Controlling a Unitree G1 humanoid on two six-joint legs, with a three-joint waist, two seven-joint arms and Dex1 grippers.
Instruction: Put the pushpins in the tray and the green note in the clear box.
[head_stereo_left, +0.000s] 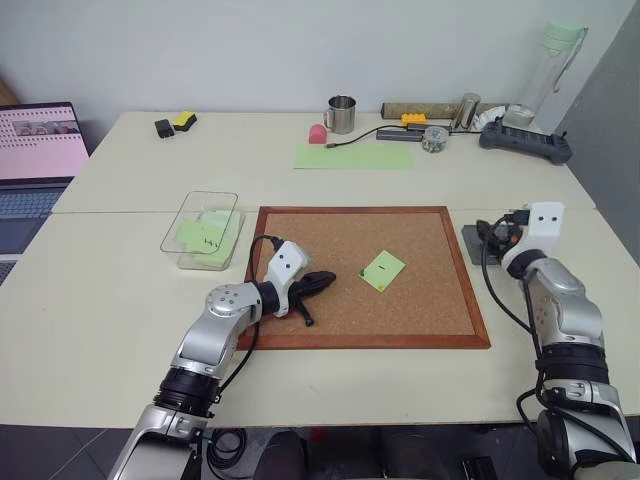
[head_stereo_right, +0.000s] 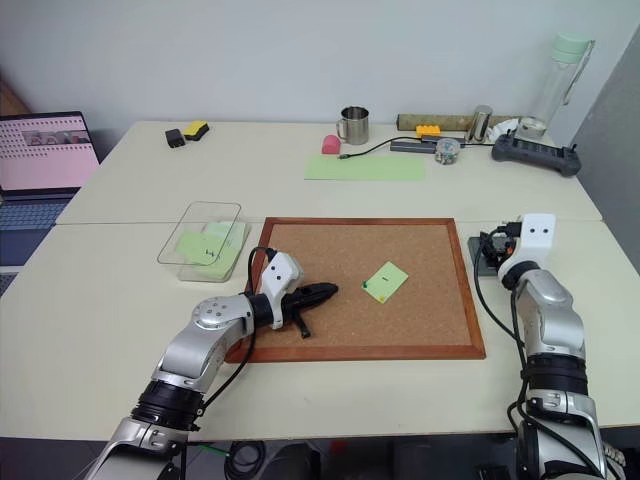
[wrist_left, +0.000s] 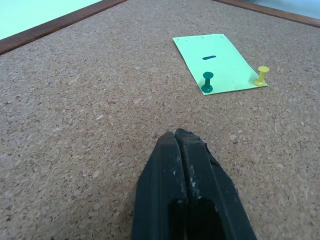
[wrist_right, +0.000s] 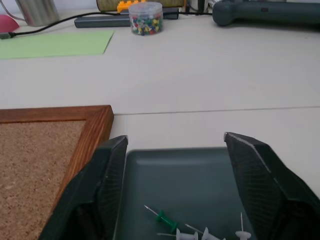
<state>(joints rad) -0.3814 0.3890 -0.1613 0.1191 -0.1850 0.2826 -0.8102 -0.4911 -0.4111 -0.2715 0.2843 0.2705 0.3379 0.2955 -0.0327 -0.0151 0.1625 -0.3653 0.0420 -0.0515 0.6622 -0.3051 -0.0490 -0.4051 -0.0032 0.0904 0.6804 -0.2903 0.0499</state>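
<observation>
I expect the green note (head_stereo_left: 383, 269) to stay flat on the cork when I pull out the yellow pushpin, because a green pushpin (head_stereo_left: 363, 274) also holds the note's near edge.
The green note (head_stereo_left: 382, 270) lies on the corkboard, right of centre, with a short dark mark. In the left wrist view, a green pushpin (wrist_left: 207, 82) and a yellow pushpin (wrist_left: 261, 76) stand in the near edge of the green note (wrist_left: 217, 57). My left gripper (wrist_left: 176, 137) is shut and empty, low over the cork to the left of the note. The dark-grey tray (wrist_right: 190, 175) sits just right of the board. A green pushpin (wrist_right: 162, 217) and white ones lie loose in it. My right gripper (wrist_right: 175, 139) hangs open over the tray. The clear box (head_stereo_left: 203, 230), left of the board, holds green notes.
The brown-framed corkboard (head_stereo_left: 330, 240) fills the table's centre. Further back lie a long pale-green sheet (head_stereo_left: 352, 156), a metal mug (head_stereo_left: 342, 114), a jar of pins (head_stereo_left: 435, 138) and a dark power strip (head_stereo_left: 525, 140). A laptop (head_stereo_left: 35, 150) stands at the far left.
</observation>
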